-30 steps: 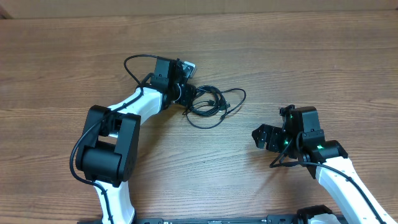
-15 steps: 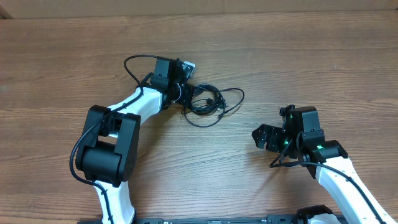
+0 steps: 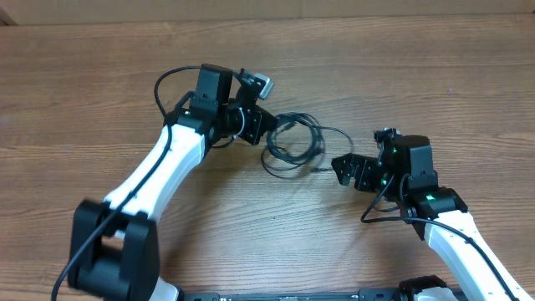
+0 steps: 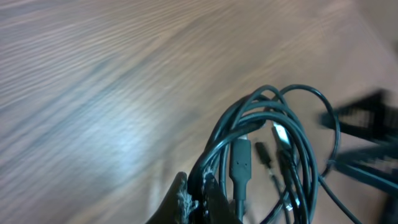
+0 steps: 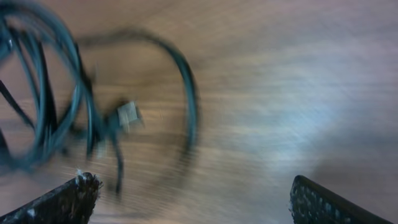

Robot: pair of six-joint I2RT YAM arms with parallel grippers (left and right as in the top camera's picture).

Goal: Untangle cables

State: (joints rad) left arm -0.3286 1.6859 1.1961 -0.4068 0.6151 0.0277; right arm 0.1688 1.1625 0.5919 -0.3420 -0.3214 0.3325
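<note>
Next, my left gripper brings the bundled cable loops (image 3: 318, 140) closer for my right gripper to pinch, since only a loose piece of cable (image 3: 340, 131) curves ahead of my open right gripper.
The cables (image 3: 294, 140) are thin black cords in a tangled bundle of loops held up above the wooden table, between the two arms. My left gripper (image 3: 264, 125) is shut on the bundle's left side; the left wrist view shows its fingers (image 4: 198, 190) pinching several strands, with the loops (image 4: 292, 149) and a plug (image 4: 241, 163) hanging beyond. My right gripper (image 3: 343, 167) is open and empty, just right of the bundle. In the right wrist view the cables (image 5: 59, 106) and a silver plug tip (image 5: 129, 114) lie ahead of the open jaws (image 5: 193, 199), blurred.
The wooden table (image 3: 418, 75) stretches all around. A thicker black wire (image 3: 165, 84) loops from the left arm. The left arm's white links (image 3: 159, 167) cross the left middle; the right arm (image 3: 451, 226) sits at the lower right.
My left arm has swung up and to the right, dragging the cable bundle right. My right gripper has moved up and left, closer to the bundle.
</note>
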